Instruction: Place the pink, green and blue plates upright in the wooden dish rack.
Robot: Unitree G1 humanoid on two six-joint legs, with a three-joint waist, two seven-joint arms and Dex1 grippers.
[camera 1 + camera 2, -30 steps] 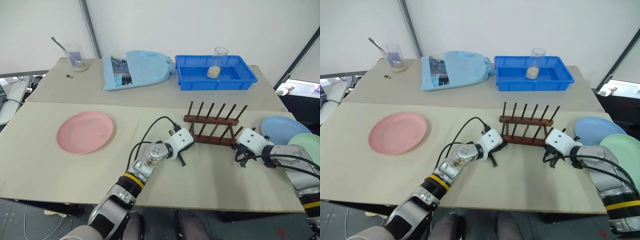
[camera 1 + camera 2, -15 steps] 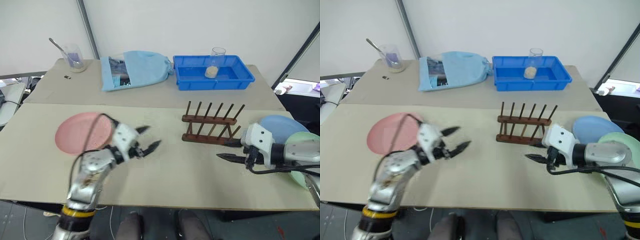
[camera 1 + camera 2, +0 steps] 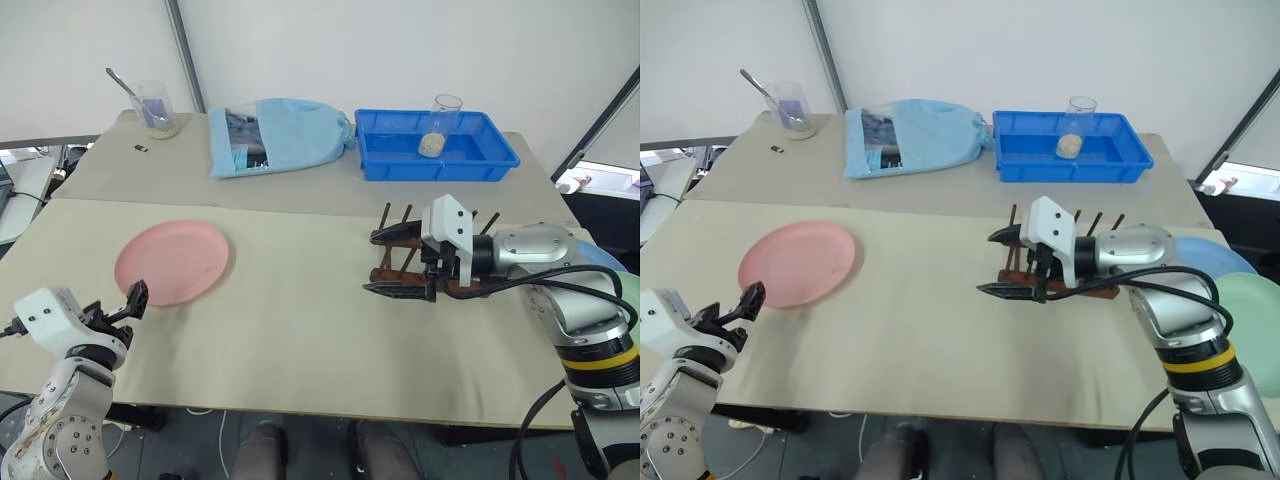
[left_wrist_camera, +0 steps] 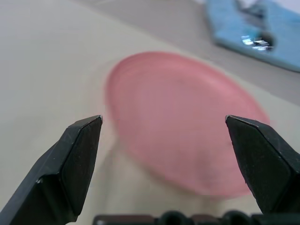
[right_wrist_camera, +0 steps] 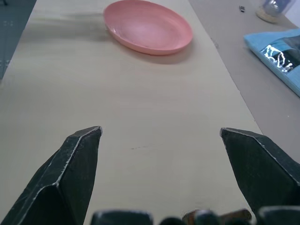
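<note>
I should grip the pink plate (image 3: 172, 262) by its edge (image 3: 166, 301) with my left gripper, lift it upright and hand it over, because it lies flat far from my right gripper and the rack.
The pink plate (image 3: 172, 263) lies flat at the table's left, also seen in the wrist views (image 4: 187, 122) (image 5: 147, 26). My left gripper (image 3: 733, 306) hovers open and empty just short of the plate's near-left edge, pointing at it. The wooden dish rack (image 3: 1100, 291) stands right of centre with nothing in it, partly hidden by my right gripper (image 3: 386, 262). That gripper hangs open and empty in front of the rack's left end, pointing left. The blue plate (image 3: 1220, 258) and the green plate (image 3: 1250, 320) lie flat at the far right, behind my right arm.
On the back table stand a bright blue plastic tray (image 3: 440, 170) holding a glass (image 3: 442, 125), a light blue cloth bag (image 3: 280, 135) and a glass with a spoon (image 3: 155, 110). Bare tabletop lies between the pink plate and the rack.
My left arm swung from the table's middle out to the left front and its gripper opened. The right gripper rose, moved left in front of the rack and opened wide.
</note>
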